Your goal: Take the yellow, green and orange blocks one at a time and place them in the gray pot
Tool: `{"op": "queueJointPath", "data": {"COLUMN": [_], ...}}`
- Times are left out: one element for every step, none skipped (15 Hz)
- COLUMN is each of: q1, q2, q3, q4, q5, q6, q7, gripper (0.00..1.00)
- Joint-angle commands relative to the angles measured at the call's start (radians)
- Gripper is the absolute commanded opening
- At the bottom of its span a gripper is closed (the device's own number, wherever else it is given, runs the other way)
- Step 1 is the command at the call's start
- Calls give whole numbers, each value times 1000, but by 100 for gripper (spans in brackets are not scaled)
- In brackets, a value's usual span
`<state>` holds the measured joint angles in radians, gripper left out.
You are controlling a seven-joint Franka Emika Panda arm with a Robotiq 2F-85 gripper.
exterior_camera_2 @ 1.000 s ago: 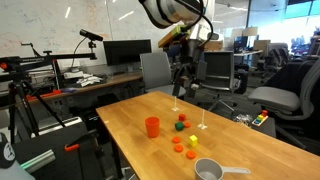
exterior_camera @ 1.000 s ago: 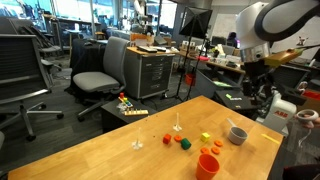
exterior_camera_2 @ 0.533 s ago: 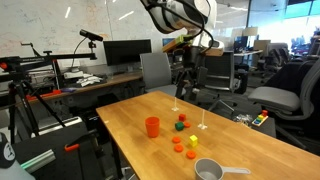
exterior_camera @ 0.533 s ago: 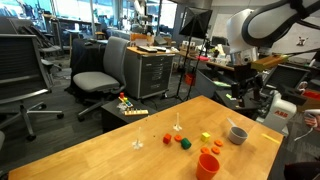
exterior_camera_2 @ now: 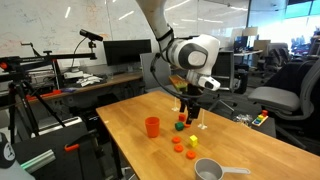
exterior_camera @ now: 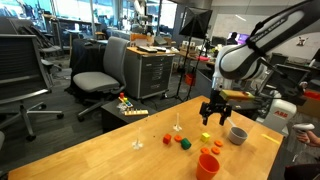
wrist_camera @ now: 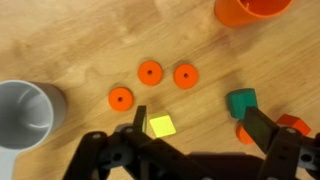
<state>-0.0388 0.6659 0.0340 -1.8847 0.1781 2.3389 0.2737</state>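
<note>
I can see the yellow block [wrist_camera: 162, 126] slanted and off-center below my open gripper, so I should move toward it [exterior_camera: 205, 137], lower, and nudge it straight with a finger before closing on it.
My gripper [wrist_camera: 200, 128] is open and empty, hovering over the blocks; it shows in both exterior views [exterior_camera: 213, 110] [exterior_camera_2: 190, 112]. In the wrist view the yellow block [wrist_camera: 160, 126] lies between the fingers, close to the left finger [wrist_camera: 140, 120]. The green block [wrist_camera: 241, 101] lies just beyond the right finger [wrist_camera: 265, 130], and the orange block [wrist_camera: 292, 124] is at the right edge. The gray pot [wrist_camera: 22, 112] stands at the far left, apart from the gripper. It also shows in both exterior views [exterior_camera: 237, 134] [exterior_camera_2: 208, 170], as does the yellow block [exterior_camera: 205, 137] [exterior_camera_2: 194, 140].
A tall orange cup [wrist_camera: 252, 8] [exterior_camera: 208, 165] [exterior_camera_2: 152, 126] stands on the wooden table [exterior_camera: 100, 150]. Three flat orange discs [wrist_camera: 150, 72] lie between the cup and the blocks. Office chairs and desks surround the table.
The arm has swung over and come down from high above the table's far side to just above the blocks. The blocks and the pot have not moved.
</note>
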Motion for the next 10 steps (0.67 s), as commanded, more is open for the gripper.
{"op": "queueJointPath", "data": {"q1": [15,24,31,41,46,50,53,58,60,57], "q2": [154,178,191,202,203,205,198,194,194,198], "q3": [12,4,-8,-22,-33,-44,-52,-66,-78,-85], "q4": [134,161,186,208,223,238,244,252,261,271], "q5": [49,36,21,9,3,0,-2,-11,-17,-18], "q6": [30,11,-23,-41,-68,-90,-103,-121,-133,-149], "q7": [-25,-18,-11,6,16,27,34,43,54,62], "gripper": [100,100,100,100,100,100,100,100,100,100]}}
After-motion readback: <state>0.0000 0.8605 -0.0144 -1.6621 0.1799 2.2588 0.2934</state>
